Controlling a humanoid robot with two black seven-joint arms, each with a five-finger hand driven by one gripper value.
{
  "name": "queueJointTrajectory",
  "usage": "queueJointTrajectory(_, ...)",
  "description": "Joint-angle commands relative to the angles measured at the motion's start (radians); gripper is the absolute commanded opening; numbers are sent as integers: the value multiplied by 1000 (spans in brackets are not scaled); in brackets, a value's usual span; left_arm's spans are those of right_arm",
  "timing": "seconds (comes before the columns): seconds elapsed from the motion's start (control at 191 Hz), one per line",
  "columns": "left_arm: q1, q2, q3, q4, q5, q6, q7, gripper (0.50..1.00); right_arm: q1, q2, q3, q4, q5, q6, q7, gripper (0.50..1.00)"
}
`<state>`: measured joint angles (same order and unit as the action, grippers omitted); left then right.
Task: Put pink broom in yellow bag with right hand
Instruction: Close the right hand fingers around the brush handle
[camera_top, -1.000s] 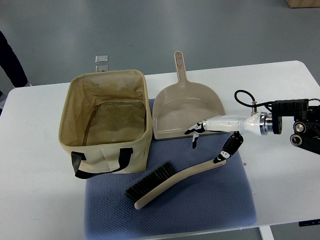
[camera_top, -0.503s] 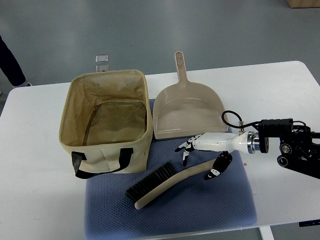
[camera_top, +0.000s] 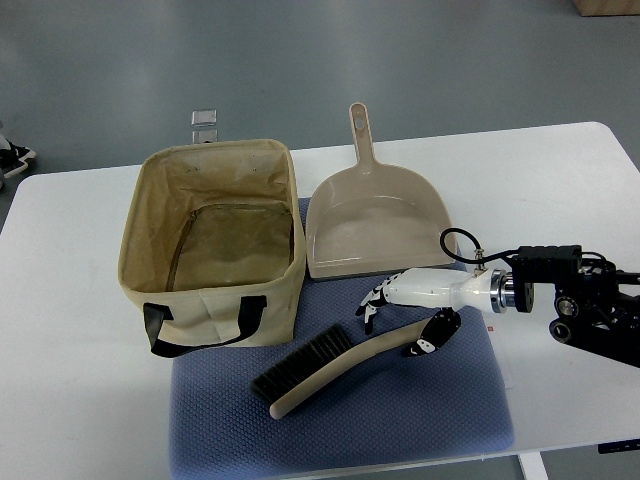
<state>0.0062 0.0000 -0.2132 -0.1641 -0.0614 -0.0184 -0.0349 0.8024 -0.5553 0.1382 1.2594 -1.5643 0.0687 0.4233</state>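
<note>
The pink broom (camera_top: 345, 366) is longer than the yellow bag's bottom (camera_top: 237, 246). The broom will lean at a slant inside the bag when I lower it in.
The pink broom (camera_top: 340, 366) lies slantwise on the blue mat (camera_top: 420, 420), its dark bristles to the left and its handle end up to the right. My right hand (camera_top: 396, 322) hovers over the handle end, open. Its fingers (camera_top: 372, 300) are spread just above the handle, and the thumb (camera_top: 428, 343) rests at the handle's tip. Nothing is grasped. The yellow bag (camera_top: 140, 235) stands open on the table's left side, with a black strap at its front. No left arm shows.
A pink dustpan (camera_top: 372, 225) lies behind the hand, its handle pointing away, and its front lip sits close to my fingers. The white table (camera_top: 70, 400) carries everything. A small clear item (camera_top: 204, 119) sits beyond the table's far edge.
My right hand has come down and to the left, from beside the dustpan to the broom's handle end. The broom has not moved. A dark shape at the far left edge is mostly gone, with only a shoe still showing there.
</note>
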Motion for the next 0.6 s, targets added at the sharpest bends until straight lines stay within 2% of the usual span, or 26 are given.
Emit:
queueJointTrajectory(0.0, 0, 0, 0, 0, 0, 0, 0, 1000, 0, 0, 0, 0, 0, 0, 2, 783)
queueJointTrajectory(0.084, 0, 0, 0, 0, 0, 0, 0, 1000, 0, 0, -2, 0, -10, 2, 3, 752)
queueJointTrajectory(0.215, 0, 0, 0, 0, 0, 0, 0, 1000, -12, 2, -2, 0, -34, 3, 9, 660)
queueJointTrajectory(0.277, 0, 0, 0, 0, 0, 0, 0, 1000, -12, 0, -2, 0, -34, 3, 11, 633)
queueJointTrajectory(0.44, 0, 0, 0, 0, 0, 0, 0, 1000, -9, -9, 0, 2, -34, 2, 14, 500)
queueJointTrajectory(0.597, 0, 0, 0, 0, 0, 0, 0, 1000, -5, -29, 14, 2, -31, 0, 46, 500)
